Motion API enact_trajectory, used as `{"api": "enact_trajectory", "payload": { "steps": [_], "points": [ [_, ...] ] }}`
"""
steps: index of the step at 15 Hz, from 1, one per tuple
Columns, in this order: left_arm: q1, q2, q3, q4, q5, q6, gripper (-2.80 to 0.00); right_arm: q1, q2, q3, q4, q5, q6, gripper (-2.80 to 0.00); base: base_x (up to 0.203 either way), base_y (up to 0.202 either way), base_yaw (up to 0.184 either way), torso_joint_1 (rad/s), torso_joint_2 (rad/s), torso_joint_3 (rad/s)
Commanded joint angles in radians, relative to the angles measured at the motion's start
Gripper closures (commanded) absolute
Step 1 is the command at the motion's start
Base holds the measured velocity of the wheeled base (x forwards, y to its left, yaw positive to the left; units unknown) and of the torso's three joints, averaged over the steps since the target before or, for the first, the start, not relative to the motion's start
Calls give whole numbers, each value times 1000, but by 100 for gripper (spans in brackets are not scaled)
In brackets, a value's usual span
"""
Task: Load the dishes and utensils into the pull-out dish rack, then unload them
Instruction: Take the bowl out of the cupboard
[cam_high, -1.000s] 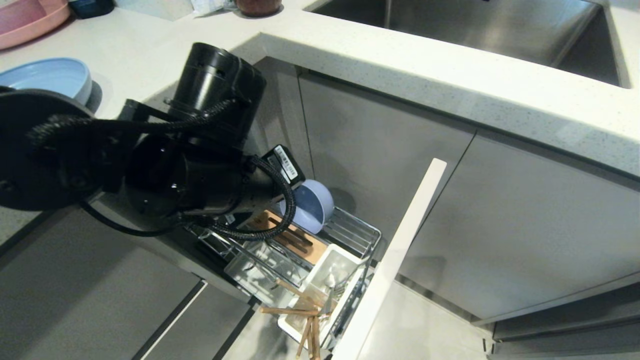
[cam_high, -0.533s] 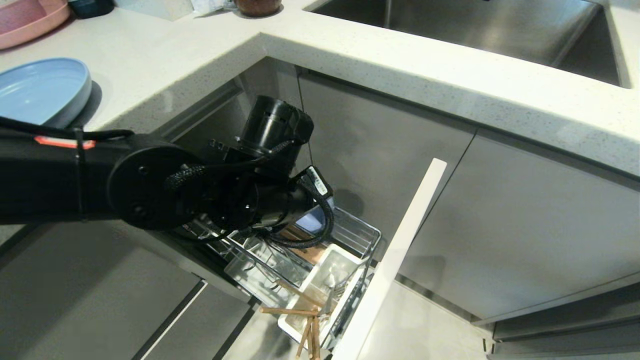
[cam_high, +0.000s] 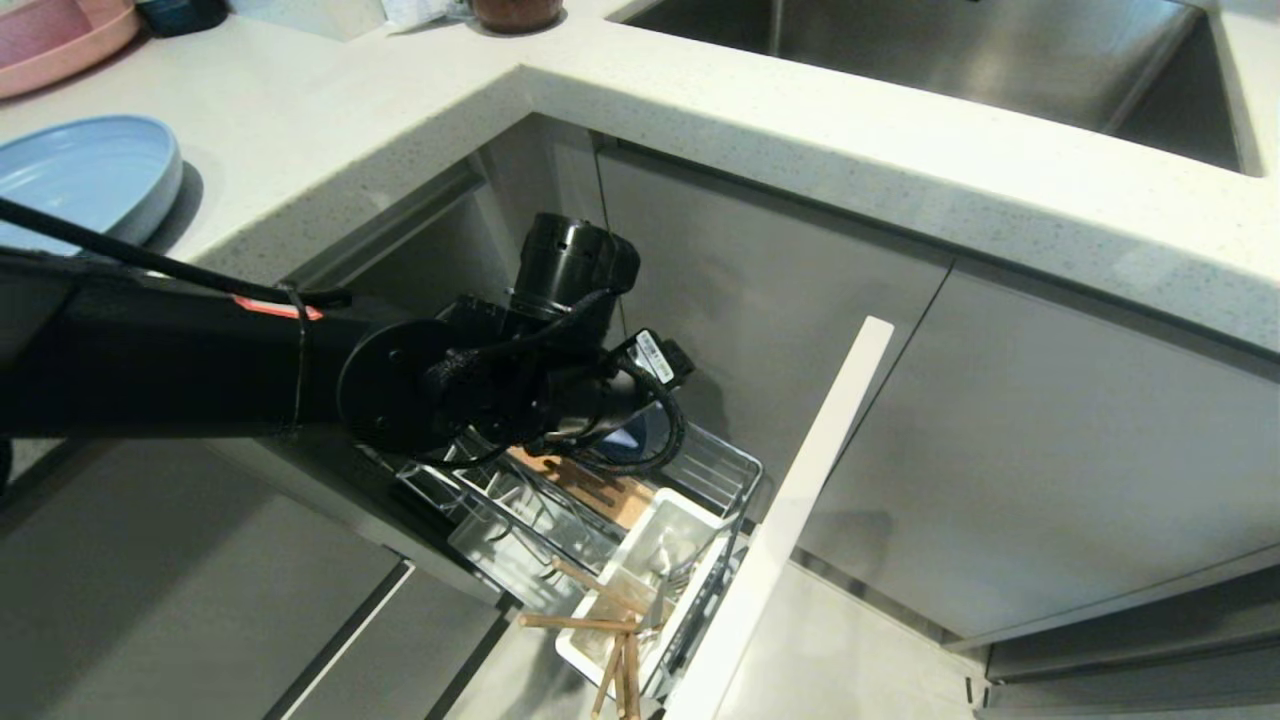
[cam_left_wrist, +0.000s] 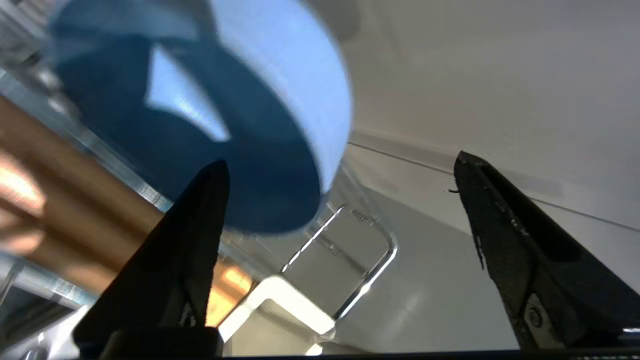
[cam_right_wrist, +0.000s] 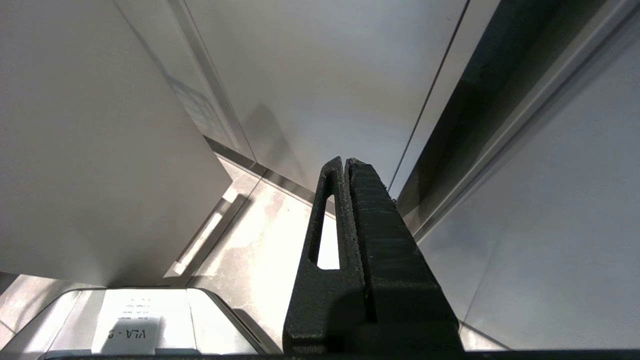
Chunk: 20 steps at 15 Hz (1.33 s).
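The robot should expect an empty wire section behind the light-blue bowl's lone rim when it lifts the bowl out, because open wires can be seen beside that rim.
The light-blue bowl stands on its edge in the pull-out dish rack, its hollow facing my left gripper. That gripper is open, with one finger in front of the bowl's lower rim and the other wide of it, holding nothing. In the head view my left wrist covers nearly all of the bowl. The light-blue plate lies on the counter at the left. Chopsticks and metal utensils sit in the rack's white cup. My right gripper is shut and parked near the floor.
A pink plate sits at the counter's far left corner. The sink is at the back right. The rack's white-edged front panel juts out to the right of the basket. A wooden strip runs along the rack.
My left arm has stretched down and to the right over the rack. Its wrist now covers the bowl, which showed plainly a second ago. The bowl, plate and utensils have stayed put.
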Motion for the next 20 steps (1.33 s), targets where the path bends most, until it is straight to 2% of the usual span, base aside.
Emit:
{"api": "enact_trajectory", "payload": {
  "steps": [1,5,15,16,20],
  "points": [
    [11,37,-9,-5,-5,3,-280,0,-3,2,0,0,1,0,0,0,0,0,0,0],
    [20,51,-9,-38,-13,22,-280,0,-3,2,0,0,0,0,0,0,0,0,0,0],
    [28,51,-11,-38,-13,24,-280,0,-4,2,0,0,0,0,0,0,0,0,0,0],
    [28,51,-11,-36,-13,27,0,0,-3,2,0,0,0,0,0,0,0,0,0,0],
    [31,48,-11,-36,-13,26,0,0,-3,2,0,0,0,0,0,0,0,0,0,0]
  ]
}}
